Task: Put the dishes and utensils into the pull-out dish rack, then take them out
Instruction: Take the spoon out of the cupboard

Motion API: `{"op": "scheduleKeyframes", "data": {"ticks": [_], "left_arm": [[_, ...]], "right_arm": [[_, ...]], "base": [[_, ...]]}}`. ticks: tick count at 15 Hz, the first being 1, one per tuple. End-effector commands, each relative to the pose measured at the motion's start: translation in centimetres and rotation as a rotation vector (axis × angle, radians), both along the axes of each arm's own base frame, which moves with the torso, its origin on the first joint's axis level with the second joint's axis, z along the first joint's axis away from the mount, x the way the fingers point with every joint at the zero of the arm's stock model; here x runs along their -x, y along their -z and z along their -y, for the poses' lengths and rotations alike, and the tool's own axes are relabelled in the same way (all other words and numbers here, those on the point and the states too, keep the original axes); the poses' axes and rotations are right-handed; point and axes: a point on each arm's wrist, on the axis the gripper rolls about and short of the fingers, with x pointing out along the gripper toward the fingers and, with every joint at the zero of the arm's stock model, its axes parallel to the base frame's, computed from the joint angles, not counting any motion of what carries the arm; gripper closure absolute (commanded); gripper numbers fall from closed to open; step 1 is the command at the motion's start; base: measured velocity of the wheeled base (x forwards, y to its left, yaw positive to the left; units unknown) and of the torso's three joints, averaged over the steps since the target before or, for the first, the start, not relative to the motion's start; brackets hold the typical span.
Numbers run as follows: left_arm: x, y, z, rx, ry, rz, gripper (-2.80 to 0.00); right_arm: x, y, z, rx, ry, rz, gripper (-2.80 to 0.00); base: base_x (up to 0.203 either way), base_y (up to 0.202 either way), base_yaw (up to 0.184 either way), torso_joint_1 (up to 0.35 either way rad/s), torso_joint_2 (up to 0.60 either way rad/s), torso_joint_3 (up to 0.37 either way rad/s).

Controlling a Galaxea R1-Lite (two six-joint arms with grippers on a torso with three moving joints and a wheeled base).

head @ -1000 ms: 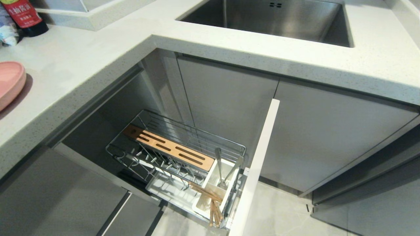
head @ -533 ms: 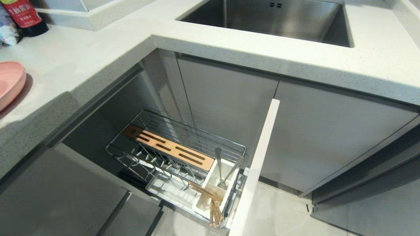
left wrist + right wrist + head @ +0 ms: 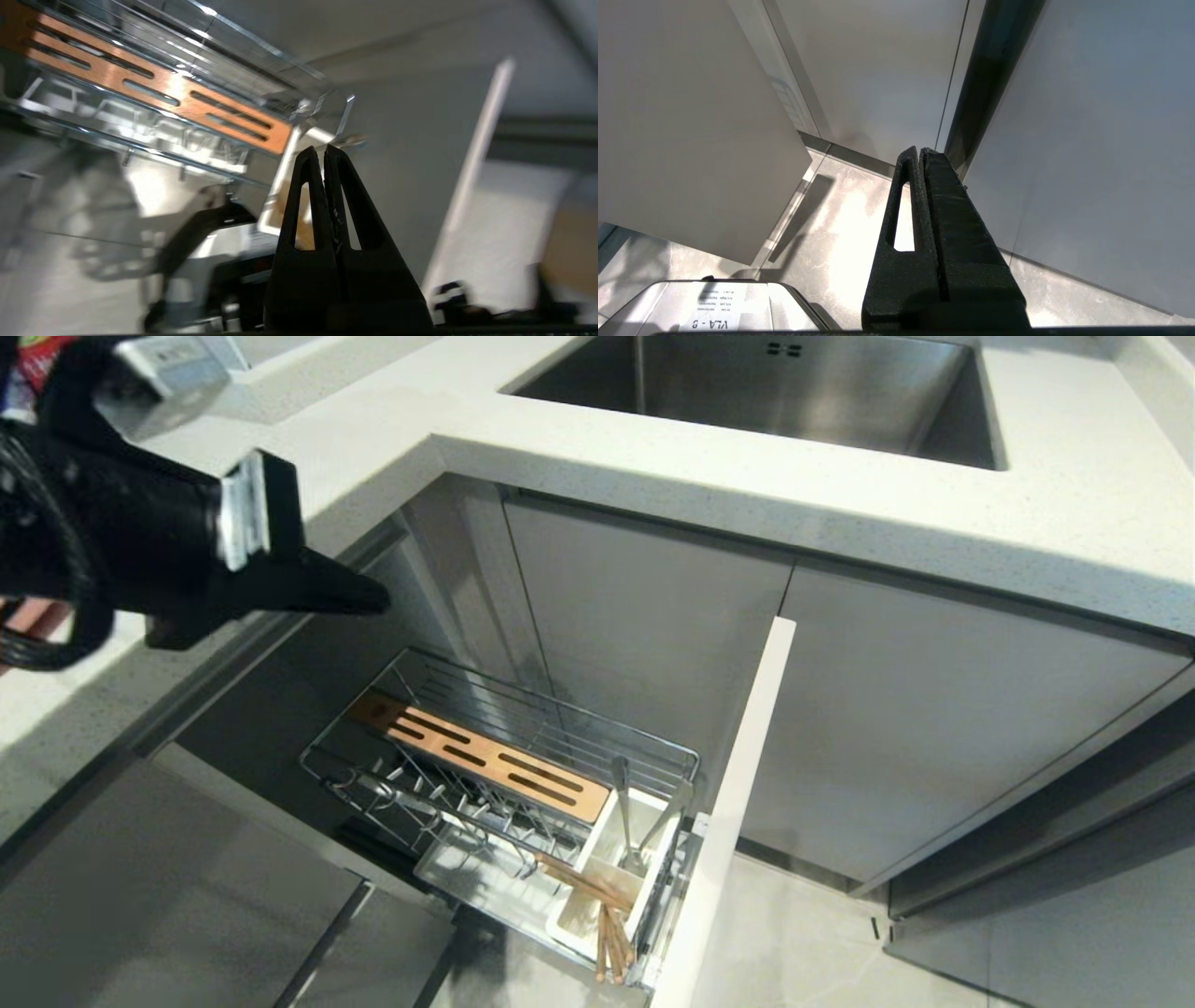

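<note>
The grey metal handles stand clear of the chopsticks, so my left gripper should go toward the white utensil box (image 3: 635, 829) next and open until its fingers are on either side of a handle.
The pull-out dish rack (image 3: 523, 728) stands pulled out below the counter, with its wooden strip (image 3: 481, 758) and pale front panel (image 3: 738, 803). No dish stands among its plate prongs. Its white utensil box (image 3: 653, 845) holds wooden chopsticks (image 3: 611, 938) and two grey metal handles (image 3: 622, 798); which one is the spoon I cannot tell. My left gripper (image 3: 378, 600) is shut and empty, up by the counter's edge above the rack's back end. In the left wrist view this gripper (image 3: 322, 151) points toward the white utensil box. Only a sliver of the pink plate (image 3: 37, 612) shows behind my left arm. The bowl is out of view.
A steel sink (image 3: 794, 392) is set in the white counter (image 3: 1027, 523) at the back. Grey cabinet fronts (image 3: 934, 728) flank the rack. My right gripper (image 3: 920, 150) hangs shut and empty over the pale floor (image 3: 831, 224) beside cabinet doors.
My left arm has swung into the head view from the left and now covers most of the pink plate. The rack and its contents have not moved.
</note>
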Motion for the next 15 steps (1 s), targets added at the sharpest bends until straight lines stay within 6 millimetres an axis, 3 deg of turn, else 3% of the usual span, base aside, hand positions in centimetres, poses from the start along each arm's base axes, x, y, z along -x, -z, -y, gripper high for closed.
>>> {"op": "scheduleKeyframes", "data": {"ticks": [1, 4, 7, 10, 11, 12, 15], "left_arm": [[-1.3, 2.9, 1.3, -0.132, 0.063, -0.033, 0.0], [-2.7, 5.4, 3.8, -0.309, 0.235, 0.131, 0.0], [-4.2, 9.4, 6.3, -0.498, 0.396, 0.162, 0.0], [-6.2, 12.2, 9.0, -0.541, 0.434, 0.164, 0.0], [-7.0, 13.0, 9.9, -0.541, 0.415, 0.179, -0.44], [-7.5, 13.7, 10.6, -0.556, 0.379, 0.193, -2.8], [-7.9, 15.3, 12.0, -0.605, 0.339, 0.192, -2.8]], "right_arm": [[0.0, 0.0, 0.0, 0.0, 0.0, 0.0, 0.0], [0.0, 0.0, 0.0, 0.001, 0.0, 0.0, 0.0], [0.0, 0.0, 0.0, 0.001, 0.0, 0.0, 0.0], [0.0, 0.0, 0.0, 0.001, 0.0, 0.0, 0.0], [0.0, 0.0, 0.0, 0.0, 0.0, 0.0, 0.0], [0.0, 0.0, 0.0, 0.001, 0.0, 0.0, 0.0], [0.0, 0.0, 0.0, 0.0, 0.0, 0.0, 0.0]], "base": [[0.0, 0.0, 0.0, 0.0, 0.0, 0.0], [0.0, 0.0, 0.0, 0.0, 0.0, 0.0], [0.0, 0.0, 0.0, 0.0, 0.0, 0.0], [0.0, 0.0, 0.0, 0.0, 0.0, 0.0], [0.0, 0.0, 0.0, 0.0, 0.0, 0.0], [0.0, 0.0, 0.0, 0.0, 0.0, 0.0], [0.0, 0.0, 0.0, 0.0, 0.0, 0.0]]}}
